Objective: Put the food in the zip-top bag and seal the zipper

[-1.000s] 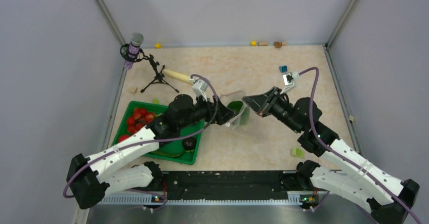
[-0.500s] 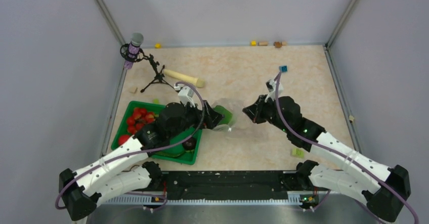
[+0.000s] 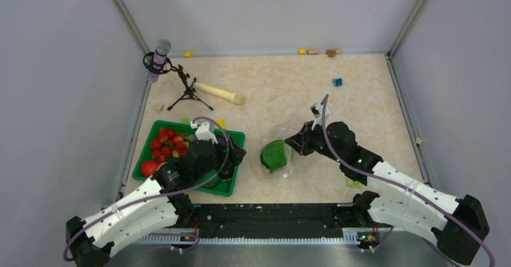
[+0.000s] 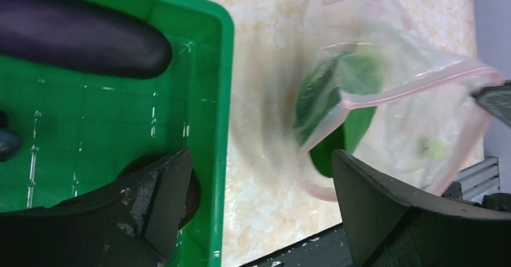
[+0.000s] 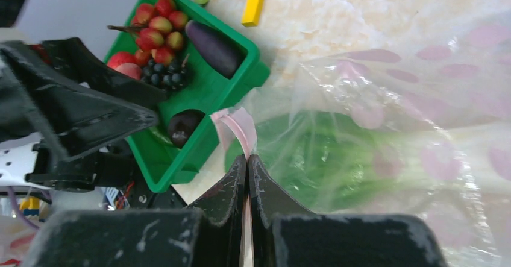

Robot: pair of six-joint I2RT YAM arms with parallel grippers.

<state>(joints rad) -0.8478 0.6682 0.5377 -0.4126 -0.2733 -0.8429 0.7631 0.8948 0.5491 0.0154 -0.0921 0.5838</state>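
I expect the green bok choy to move along inside when I pull the bag's zipper, because the bok choy lies within the bag's limp clear sides.
The clear zip-top bag lies just right of the green tray, with green bok choy inside it. My right gripper is shut on the pink zipper strip at the bag's mouth, its fingertips pinching it. My left gripper is open and empty, straddling the tray's right rim, apart from the bag. The tray holds a bunch of smooth red-yellow fruits on a stem, an eggplant, dark berries, a peach and a dark round fruit.
A rolling pin and a microphone tripod stand behind the tray. A yellow block lies by the tray's far edge, a blue block at the far right, a green block under my right arm.
My left gripper opened, left the bok choy in the bag and drew back over the tray. My right gripper carried the bag's mouth down.
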